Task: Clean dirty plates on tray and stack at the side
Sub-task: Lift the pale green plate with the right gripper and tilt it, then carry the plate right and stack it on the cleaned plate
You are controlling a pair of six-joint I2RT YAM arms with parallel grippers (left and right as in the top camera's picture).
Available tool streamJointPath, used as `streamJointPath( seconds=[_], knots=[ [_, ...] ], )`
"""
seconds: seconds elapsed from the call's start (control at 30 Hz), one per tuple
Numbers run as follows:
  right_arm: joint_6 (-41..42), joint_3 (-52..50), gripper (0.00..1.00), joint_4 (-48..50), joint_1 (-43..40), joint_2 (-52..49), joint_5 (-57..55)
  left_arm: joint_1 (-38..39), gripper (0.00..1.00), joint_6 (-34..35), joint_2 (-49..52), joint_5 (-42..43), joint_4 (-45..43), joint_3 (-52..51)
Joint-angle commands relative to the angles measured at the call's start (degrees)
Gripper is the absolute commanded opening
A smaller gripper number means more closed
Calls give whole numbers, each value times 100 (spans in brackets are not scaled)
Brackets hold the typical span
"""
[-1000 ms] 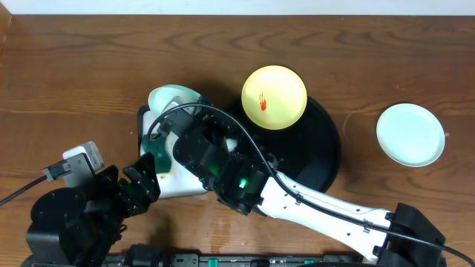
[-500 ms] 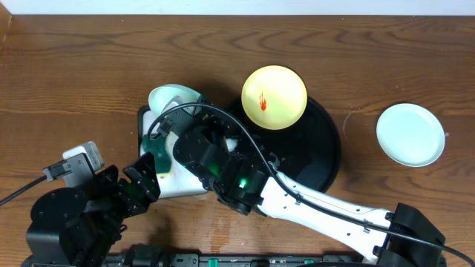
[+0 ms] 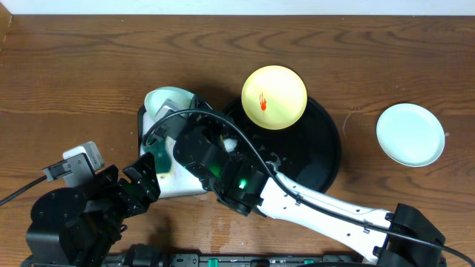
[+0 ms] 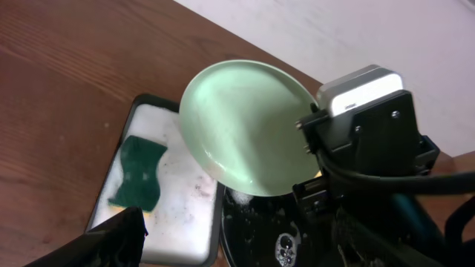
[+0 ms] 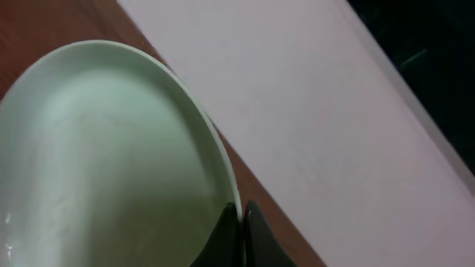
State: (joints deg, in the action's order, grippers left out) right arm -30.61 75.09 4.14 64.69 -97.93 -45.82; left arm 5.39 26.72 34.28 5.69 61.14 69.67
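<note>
The second mint plate is lying open and the held mint plate's side is clean, so my right gripper should go on carrying until it stacks the plates.
My right gripper is shut on the rim of a pale mint green plate and holds it tilted above the white soapy tray. The plate also shows in the overhead view and the left wrist view. A yellow plate with a red smear rests on the far rim of the black round tray. A second mint plate lies on the table at the right. My left gripper is open and empty at the white tray's near left corner; one finger shows.
A green sponge lies in foam on the white black-rimmed tray. The black tray's floor is wet with suds. My right arm stretches across the table's near side from the lower right.
The held mint plate has shifted slightly left and up in the overhead view. The left gripper and the other plates have not moved.
</note>
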Motion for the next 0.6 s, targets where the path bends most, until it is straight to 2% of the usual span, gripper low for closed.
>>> streamJointPath(
  seconds=[0.0,0.07,0.17,0.23,0.3,0.37,0.43,0.5,0.53,0.57],
  knots=[
    [-125,72,1,33,92,170,125,-24,81,-79,2,33,-2,107],
    [-448,72,1,39,138,166,74,-24,81,-79,2,33,-2,107],
    [-144,72,1,70,96,168,61,-24,81,-79,2,33,-2,107],
    [-256,72,1,81,92,166,-138,-24,81,-79,2,33,-2,107],
    [343,72,1,149,26,170,-343,-24,81,-79,2,33,-2,107],
    [109,72,1,-107,66,179,83,-24,81,-79,2,33,-2,107],
    [-107,72,1,-17,46,160,-243,-24,81,-79,2,33,-2,107],
    [391,72,1,2,-17,164,-243,-24,81,-76,2,33,-2,107],
    [269,72,1,-271,-15,184,120,-24,81,-79,2,33,-2,107],
    [330,72,1,-302,-22,181,-22,-24,81,-79,2,33,-2,107]
  ],
)
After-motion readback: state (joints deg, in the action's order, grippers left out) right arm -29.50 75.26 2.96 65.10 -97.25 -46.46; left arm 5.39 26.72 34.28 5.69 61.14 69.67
